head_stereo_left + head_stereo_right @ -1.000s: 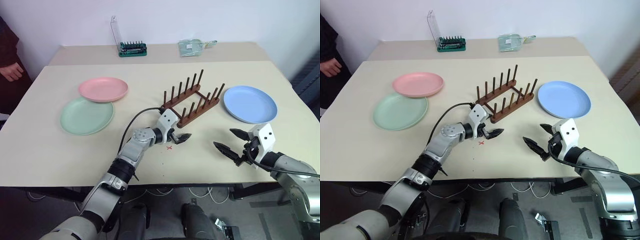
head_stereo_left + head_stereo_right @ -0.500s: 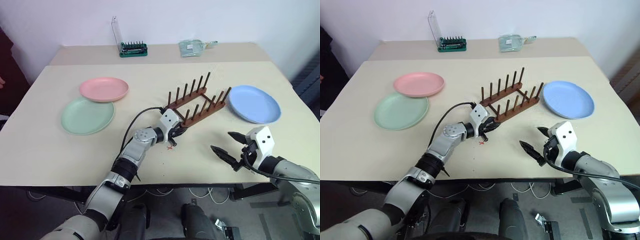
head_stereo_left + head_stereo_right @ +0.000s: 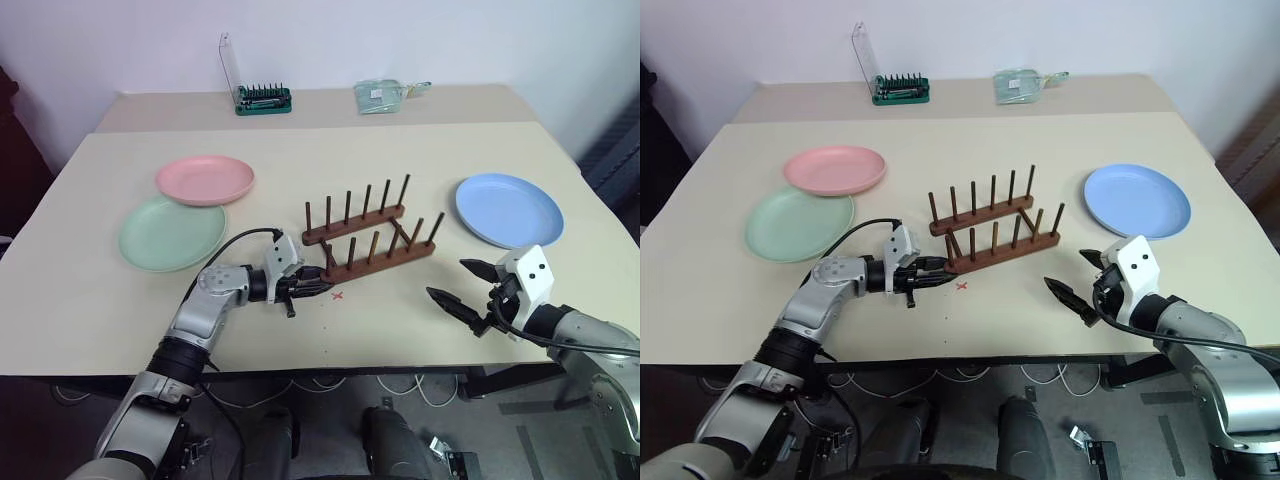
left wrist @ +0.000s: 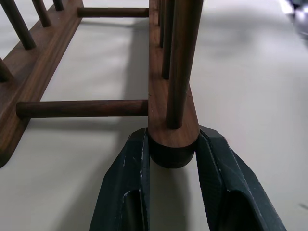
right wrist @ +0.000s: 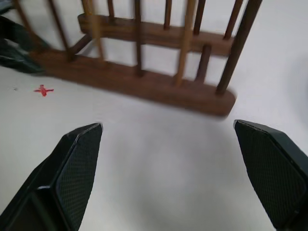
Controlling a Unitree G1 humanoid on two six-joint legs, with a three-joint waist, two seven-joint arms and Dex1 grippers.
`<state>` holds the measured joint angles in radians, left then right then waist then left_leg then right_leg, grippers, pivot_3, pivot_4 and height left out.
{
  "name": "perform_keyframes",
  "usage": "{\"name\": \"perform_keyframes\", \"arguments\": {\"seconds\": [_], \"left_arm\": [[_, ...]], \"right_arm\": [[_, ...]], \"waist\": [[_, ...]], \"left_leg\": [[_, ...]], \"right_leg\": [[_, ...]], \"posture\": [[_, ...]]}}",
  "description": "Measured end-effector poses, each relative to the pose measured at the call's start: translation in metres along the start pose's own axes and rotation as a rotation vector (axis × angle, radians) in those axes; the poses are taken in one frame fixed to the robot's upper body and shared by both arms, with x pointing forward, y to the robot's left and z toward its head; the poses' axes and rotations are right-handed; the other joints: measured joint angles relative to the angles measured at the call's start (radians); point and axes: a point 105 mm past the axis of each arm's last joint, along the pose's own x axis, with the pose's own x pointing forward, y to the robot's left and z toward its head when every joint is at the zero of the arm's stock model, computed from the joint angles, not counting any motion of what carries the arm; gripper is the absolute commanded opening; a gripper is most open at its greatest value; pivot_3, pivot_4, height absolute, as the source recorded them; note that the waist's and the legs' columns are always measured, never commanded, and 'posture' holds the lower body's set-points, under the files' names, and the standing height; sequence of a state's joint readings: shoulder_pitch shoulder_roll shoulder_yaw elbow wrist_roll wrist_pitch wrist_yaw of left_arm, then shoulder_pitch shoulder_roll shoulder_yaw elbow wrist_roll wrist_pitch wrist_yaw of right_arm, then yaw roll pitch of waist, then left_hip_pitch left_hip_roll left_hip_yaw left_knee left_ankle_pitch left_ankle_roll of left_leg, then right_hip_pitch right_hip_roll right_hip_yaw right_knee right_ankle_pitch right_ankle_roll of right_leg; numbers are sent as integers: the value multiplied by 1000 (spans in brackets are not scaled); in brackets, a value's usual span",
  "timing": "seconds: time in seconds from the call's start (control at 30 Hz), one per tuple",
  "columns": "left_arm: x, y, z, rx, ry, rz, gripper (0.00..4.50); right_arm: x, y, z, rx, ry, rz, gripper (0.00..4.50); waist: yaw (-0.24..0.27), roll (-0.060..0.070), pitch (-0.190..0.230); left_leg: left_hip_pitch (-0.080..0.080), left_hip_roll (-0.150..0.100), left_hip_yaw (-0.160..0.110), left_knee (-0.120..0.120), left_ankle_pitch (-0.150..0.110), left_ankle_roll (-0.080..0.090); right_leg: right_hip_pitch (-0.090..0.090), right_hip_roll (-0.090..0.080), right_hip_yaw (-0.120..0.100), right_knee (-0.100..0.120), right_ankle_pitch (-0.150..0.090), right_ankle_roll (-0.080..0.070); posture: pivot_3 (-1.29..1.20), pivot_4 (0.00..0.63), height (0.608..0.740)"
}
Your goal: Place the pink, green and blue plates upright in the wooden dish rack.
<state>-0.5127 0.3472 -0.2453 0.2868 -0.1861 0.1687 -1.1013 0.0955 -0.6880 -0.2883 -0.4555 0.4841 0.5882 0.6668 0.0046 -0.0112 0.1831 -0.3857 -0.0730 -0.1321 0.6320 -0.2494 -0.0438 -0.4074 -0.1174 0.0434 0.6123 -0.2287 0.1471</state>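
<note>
The wooden dish rack (image 3: 378,262) is slanted toward the front edge, so next my left gripper pushes the rack's near end outward while my right gripper straightens the other end (image 3: 430,249).
The wooden dish rack (image 3: 368,235) stands mid-table with its peg rows running roughly left to right. My left gripper (image 3: 318,282) is shut on the left end of its near rail (image 4: 172,130), one finger (image 4: 126,183) on each side. The pink plate (image 3: 205,179) and the green plate (image 3: 172,232) lie flat at the left, the pink rim over the green one's far edge. Lying flat at the right is the blue plate (image 3: 509,209). My right gripper (image 3: 462,285) hovers open and empty near the front edge, right of the rack (image 5: 144,82).
A small red cross (image 3: 337,295) is marked on the table just in front of the rack. On the back table stand a green-and-black tool case (image 3: 264,98) with a raised clear lid and a clear bag (image 3: 385,94).
My left gripper closed on the rack's near rail end and pulled it left, swinging the rack from a diagonal to lie more across the table. The right gripper stayed put.
</note>
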Motion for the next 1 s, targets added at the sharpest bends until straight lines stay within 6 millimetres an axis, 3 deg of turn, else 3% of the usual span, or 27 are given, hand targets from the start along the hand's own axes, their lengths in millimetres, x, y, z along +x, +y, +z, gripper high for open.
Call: {"name": "perform_keyframes", "arguments": {"seconds": [0.2,0.37,0.4,0.47,0.57,0.63,0.7,0.77,0.83,0.9,1.0], "left_arm": [[15,5,1,43,20,-25,757],[17,5,-5,31,39,-47,3069],[17,5,-5,33,39,-53,3700],[16,5,-5,38,41,-54,4442],[10,7,-7,48,65,-22,4442],[-2,7,-9,39,94,10,4500],[-16,6,-12,19,122,42,4500],[-26,3,-13,-9,137,73,3995],[-37,-3,-15,-52,131,100,3246],[-41,-12,-17,-73,131,95,2176],[-31,-26,-15,-135,125,33,774]], "right_arm": [[-2,2,-6,-4,5,6,4500],[-3,2,-9,-5,8,1,4500],[-4,1,-9,-7,9,-1,4500],[-4,1,-10,-7,12,-4,4500],[-4,0,-12,-12,20,-9,4500],[-4,-1,-12,-19,26,-16,3936],[-5,-5,-16,-29,53,-31,3124],[-6,-8,-21,-35,77,-43,2146],[-8,-10,-27,-45,108,-55,1146],[-8,-12,-33,-50,132,-60,87],[-3,-12,-37,-58,147,-52,0]], "waist": [[5,0,0],[1,0,0],[1,0,0],[1,0,0],[-4,0,0],[-17,0,0],[-24,0,0],[-24,1,-1],[-22,2,-1],[-18,2,-1],[-11,2,-1]], "left_leg": [[0,0,0,0,0,0],[0,0,0,0,0,0],[0,0,0,0,0,0],[0,0,0,0,0,0],[0,1,0,0,0,0],[1,1,0,-1,0,0],[2,1,0,-2,0,0],[2,1,0,-2,0,0],[2,1,0,-2,0,0],[2,1,0,-1,0,0],[1,1,0,0,0,0]], "right_leg": [[0,0,0,0,0,0],[-1,0,0,0,0,0],[0,0,0,0,0,0],[0,0,0,0,0,0],[0,0,0,1,0,0],[0,0,0,1,0,0],[0,1,0,2,0,0],[0,1,0,2,0,0],[0,1,0,2,0,0],[0,0,0,1,0,0],[0,0,0,1,0,0]], "posture": [[0,150,740],[0,150,740],[0,150,740],[0,150,740],[0,150,740],[0,150,740],[0,150,740],[0,150,740],[0,150,740],[0,150,740],[0,150,740]]}}
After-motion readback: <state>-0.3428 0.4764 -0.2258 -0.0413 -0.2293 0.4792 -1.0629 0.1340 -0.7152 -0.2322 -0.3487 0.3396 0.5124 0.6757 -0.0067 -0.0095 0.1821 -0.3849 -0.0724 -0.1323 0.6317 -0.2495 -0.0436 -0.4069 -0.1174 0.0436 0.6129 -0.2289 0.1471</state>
